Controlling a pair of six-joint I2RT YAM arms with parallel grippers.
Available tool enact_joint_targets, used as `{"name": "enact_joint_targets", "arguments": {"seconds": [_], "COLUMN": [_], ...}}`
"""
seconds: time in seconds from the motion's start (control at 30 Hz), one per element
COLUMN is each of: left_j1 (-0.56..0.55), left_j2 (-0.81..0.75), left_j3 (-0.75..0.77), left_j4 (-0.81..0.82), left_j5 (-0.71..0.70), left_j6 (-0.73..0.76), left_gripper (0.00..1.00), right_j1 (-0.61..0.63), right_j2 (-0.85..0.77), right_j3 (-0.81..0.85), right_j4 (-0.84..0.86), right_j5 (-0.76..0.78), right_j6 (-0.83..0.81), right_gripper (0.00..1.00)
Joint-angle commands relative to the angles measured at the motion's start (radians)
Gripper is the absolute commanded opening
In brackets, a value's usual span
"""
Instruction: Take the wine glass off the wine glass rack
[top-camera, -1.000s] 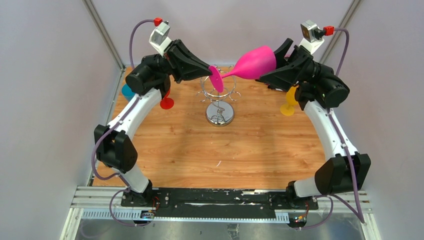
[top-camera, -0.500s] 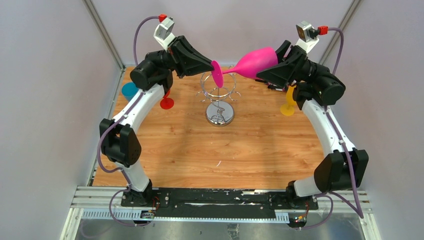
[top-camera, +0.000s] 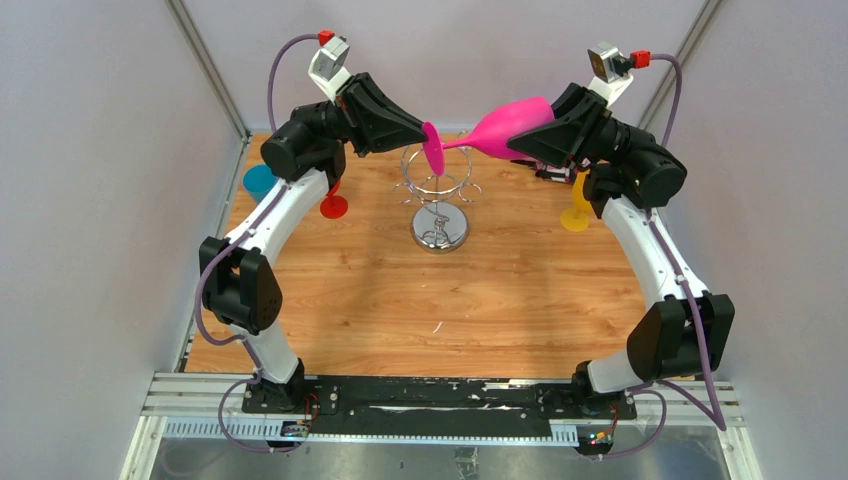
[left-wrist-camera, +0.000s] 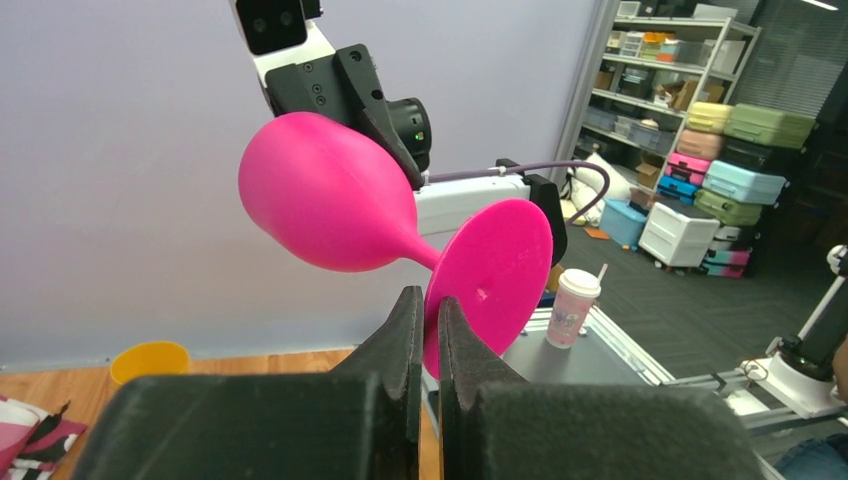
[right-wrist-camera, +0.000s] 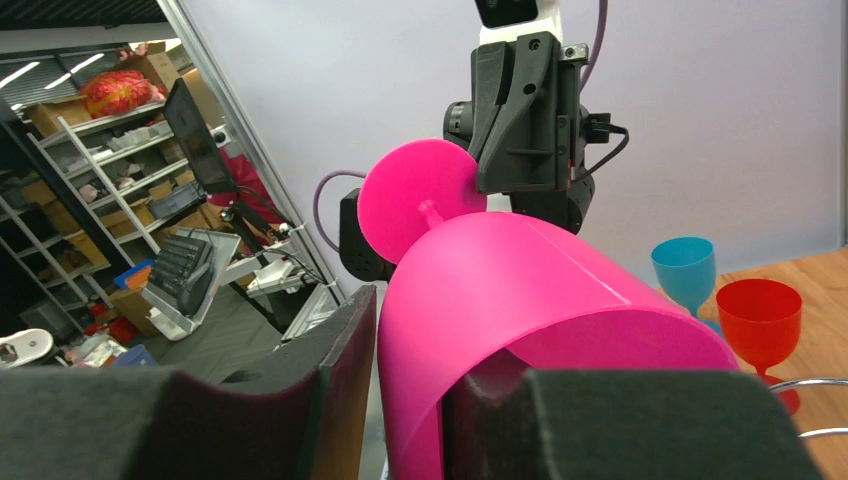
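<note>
The pink wine glass's foot (top-camera: 434, 149) is the end that must go down, and my left gripper is pinching it, so next my right gripper takes over at the wine glass's rim (right-wrist-camera: 467, 368).
A pink wine glass (top-camera: 510, 125) hangs sideways in the air above the chrome wine glass rack (top-camera: 438, 185), clear of its hooks. My left gripper (top-camera: 426, 136) is shut on the edge of the glass's round foot; in the left wrist view the foot (left-wrist-camera: 490, 270) sits between the nearly closed fingers of that gripper (left-wrist-camera: 428, 305). My right gripper (top-camera: 542, 128) straddles the bowl's rim, one finger inside and one outside. In the right wrist view a thin gap shows between the outer finger (right-wrist-camera: 345, 340) and the bowl (right-wrist-camera: 520, 280).
The rack's mirror base (top-camera: 439, 228) stands at the back middle of the wooden table (top-camera: 420, 300). A blue glass (top-camera: 258, 181) and a red glass (top-camera: 333, 205) stand at the back left. A yellow glass (top-camera: 577, 215) stands at the back right.
My left gripper has shifted slightly to the right and stayed at the glass's foot. The glass has tilted a little. My right gripper has shifted a little around the bowl.
</note>
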Motion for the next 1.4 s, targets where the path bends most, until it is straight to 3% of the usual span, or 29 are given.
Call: {"name": "enact_joint_targets", "arguments": {"seconds": [0.0,0.1,0.2,0.33,0.53,0.63,0.73,0.8,0.87,0.9,0.93,1.03,1.17,1.27,1.37], "left_j1": [0.029,0.03,0.031,0.031,0.036,0.044,0.059,0.072,0.089,0.097,0.102,0.107,0.101,0.062,0.016], "left_j2": [0.002,0.002,0.003,0.004,0.017,0.024,0.017,0.012,0.011,0.008,0.001,-0.049,-0.177,-0.217,-0.196], "left_j3": [-0.014,-0.011,-0.009,-0.009,0.0,0.017,0.021,0.022,0.022,0.018,0.009,-0.037,-0.046,0.083,0.238], "left_j4": [0.048,0.048,0.048,0.049,0.049,0.049,0.049,0.049,0.042,0.021,-0.015,-0.294,-1.029,-1.586,-1.955], "left_j5": [-0.005,-0.009,-0.01,-0.01,-0.019,-0.022,-0.03,-0.039,-0.056,-0.068,-0.078,-0.109,-0.285,-0.625,-0.949], "left_j6": [0.038,0.035,0.034,0.029,0.021,0.006,0.003,-0.003,-0.015,-0.01,0.015,0.198,0.699,1.026,1.116], "left_gripper": [0.0,0.0,0.0,0.0,0.29,0.39,0.42,0.31,0.08,0.01,0.0,0.0,0.0,0.0,0.0], "right_j1": [0.027,0.027,0.027,0.026,0.027,0.027,0.027,0.027,0.027,0.027,0.027,0.027,0.027,0.028,0.028], "right_j2": [-0.021,-0.023,-0.021,-0.017,-0.032,-0.047,-0.064,-0.08,-0.102,-0.118,-0.136,-0.206,-0.34,-0.396,-0.407], "right_j3": [0.004,0.001,0.001,-0.001,-0.013,-0.019,-0.022,-0.028,-0.037,-0.045,-0.048,-0.051,0.038,0.132,0.19], "right_j4": [0.069,0.055,0.046,0.049,0.058,0.053,0.036,0.001,-0.082,-0.144,-0.216,-0.499,-1.235,-1.619,-1.815], "right_j5": [-0.001,-0.001,0.001,0.001,-0.001,-0.006,-0.01,-0.015,-0.024,-0.029,-0.036,-0.042,0.066,0.23,0.386], "right_j6": [0.003,-0.009,-0.016,-0.017,-0.013,-0.022,-0.038,-0.07,-0.135,-0.182,-0.233,-0.485,-1.052,-1.304,-1.392], "right_gripper": [0.28,0.18,0.0,0.0,0.0,0.0,0.0,0.0,0.0,0.0,0.0,0.0,0.0,0.0,0.0]}}
